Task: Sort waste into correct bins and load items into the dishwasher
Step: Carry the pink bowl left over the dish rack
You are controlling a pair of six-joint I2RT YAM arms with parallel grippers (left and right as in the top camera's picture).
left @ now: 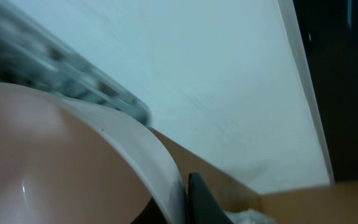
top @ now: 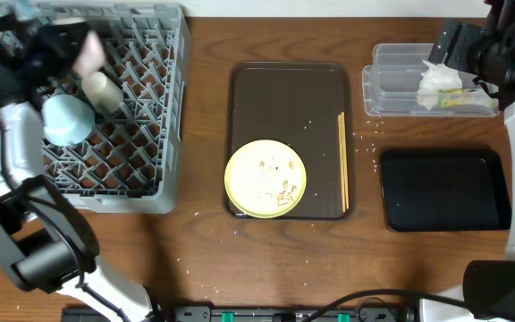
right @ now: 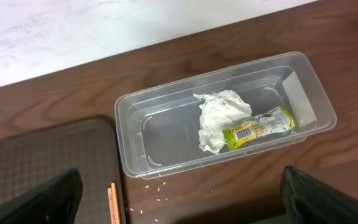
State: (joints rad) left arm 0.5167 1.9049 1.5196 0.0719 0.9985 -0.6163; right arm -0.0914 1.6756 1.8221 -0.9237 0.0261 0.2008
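Observation:
I should keep moving the small pink bowl [top: 89,55], held by its rim in my left gripper, to the rack's open pegs beside the light blue bowl and let go there.
My left gripper [top: 77,46] is over the back of the grey dish rack [top: 150,116]. It is shut on the rim of a small pink bowl [left: 148,149], which looks blurred from overhead [top: 88,54]. A cream cup-shaped item [top: 104,89] and the light blue bowl [top: 65,119] lie in the rack. My right gripper [right: 179,202] is open and empty above the clear tub [right: 135,149], which holds the white tissue [right: 216,118] and the green-and-yellow wrapper [right: 260,127]. The yellow plate [top: 265,179] carries food scraps. The chopsticks [top: 342,161] lie beside it.
The plate and chopsticks rest on the dark brown serving tray [top: 289,80] at the table's middle. The black tray [top: 445,188] sits in front of the tub [top: 392,67]. Rice grains [right: 160,186] are scattered on the wood between the tub and the serving tray.

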